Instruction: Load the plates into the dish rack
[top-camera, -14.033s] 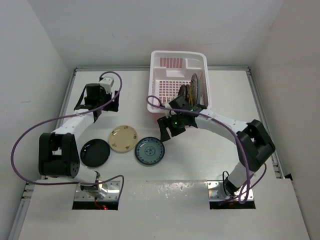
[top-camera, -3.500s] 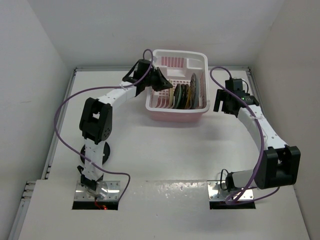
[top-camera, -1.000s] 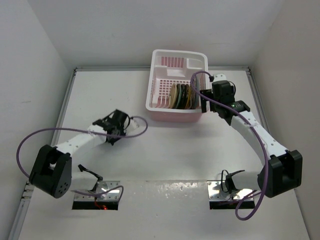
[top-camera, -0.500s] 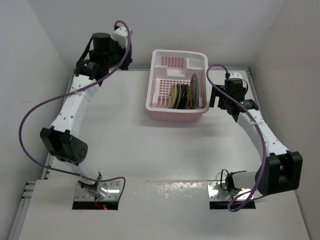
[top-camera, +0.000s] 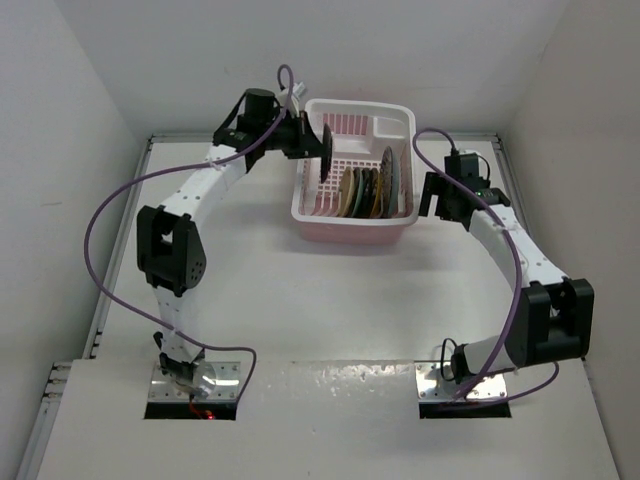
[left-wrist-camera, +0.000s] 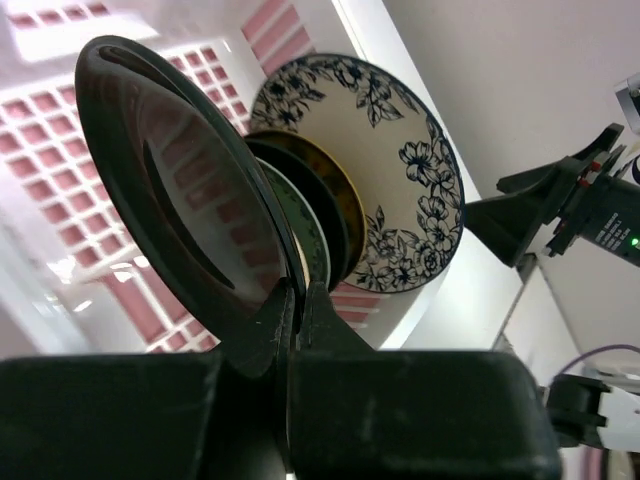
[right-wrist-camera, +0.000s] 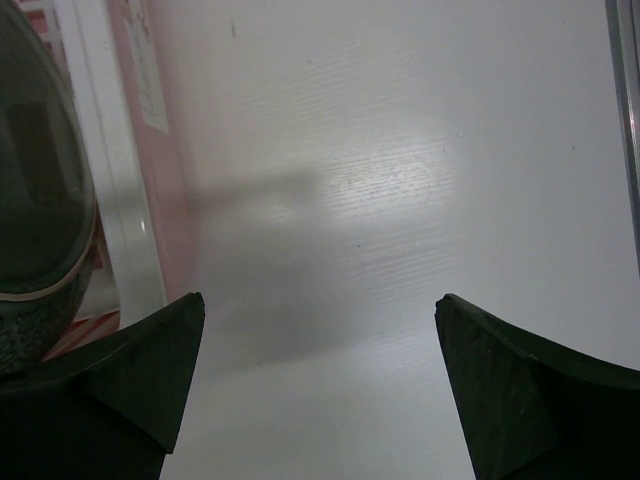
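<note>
I should keep lowering the black plate (top-camera: 326, 154) with my left gripper until it rests in the free space (top-camera: 332, 197) beside the standing plates, because it hangs upright and parallel to them.
The pink-and-white dish rack (top-camera: 349, 223) stands at the back of the table. Several plates (top-camera: 366, 190) stand on edge in it, the white one with a dark flower pattern (left-wrist-camera: 405, 190) at the right end. My left gripper (top-camera: 316, 142) is shut on the rim of a glossy black plate (top-camera: 326, 152), which it holds upright over the rack's left part. In the left wrist view the black plate (left-wrist-camera: 180, 190) stands just left of the row, with my left gripper (left-wrist-camera: 297, 300) clamped on its lower edge. My right gripper (top-camera: 438, 197) hangs open and empty just right of the rack.
In the right wrist view my right gripper (right-wrist-camera: 318, 300) stands open over bare table, with the rack's outer wall (right-wrist-camera: 110, 180) close on the left. The rack's slotted floor (left-wrist-camera: 60, 130) lies beneath the black plate. Walls close in the table on three sides.
The left arm has swung from the back left over to the rack, where it holds a black plate above the slots. The right arm has moved from the rack's front to just right of it.
</note>
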